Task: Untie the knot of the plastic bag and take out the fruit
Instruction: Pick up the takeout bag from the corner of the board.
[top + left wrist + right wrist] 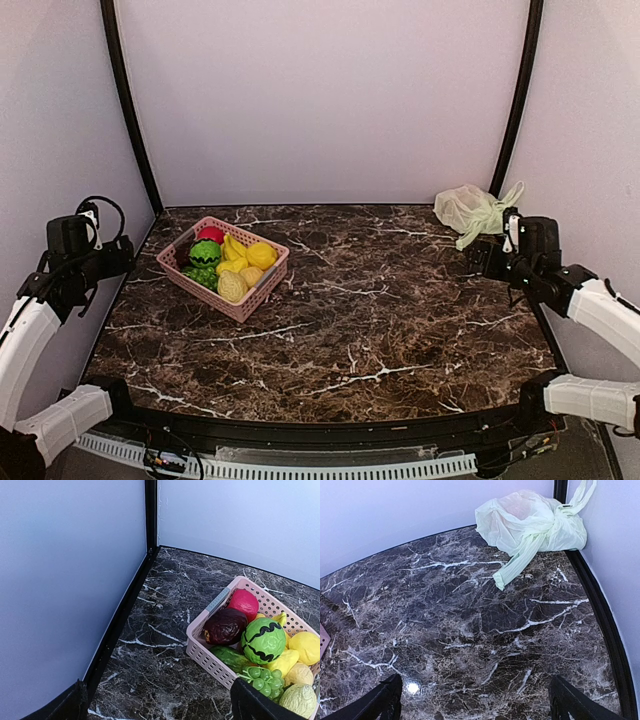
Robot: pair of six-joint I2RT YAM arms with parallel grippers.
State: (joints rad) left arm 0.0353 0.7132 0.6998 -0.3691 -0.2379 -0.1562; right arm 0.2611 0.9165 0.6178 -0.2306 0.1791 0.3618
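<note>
My open right gripper is facing the plastic bag's knot (560, 514) across clear marble, so I keep moving it forward until its fingers are on both sides of the bag's gathered film (554, 524), and then close it.
The plastic bag (468, 209) is pale green, tied shut, and lies in the table's back right corner against the wall. In the right wrist view the plastic bag (525, 520) has its knot (555, 524) on the right side, and a loose strip trails down onto the marble. The fruit is hidden inside; only a faint pink tint shows through the film. My right gripper (487, 256) (479, 702) stands open just in front of the bag, with nothing between its fingers. My left gripper (112, 262) (162, 705) is open too, far away at the table's left edge, over bare marble.
A pink basket (171, 266) (199, 650) at the left middle holds toy produce: bananas, a watermelon, grapes, a cucumber and a red piece. White walls with black corner posts (128, 110) close in the dark marble table (380, 320) on three sides.
</note>
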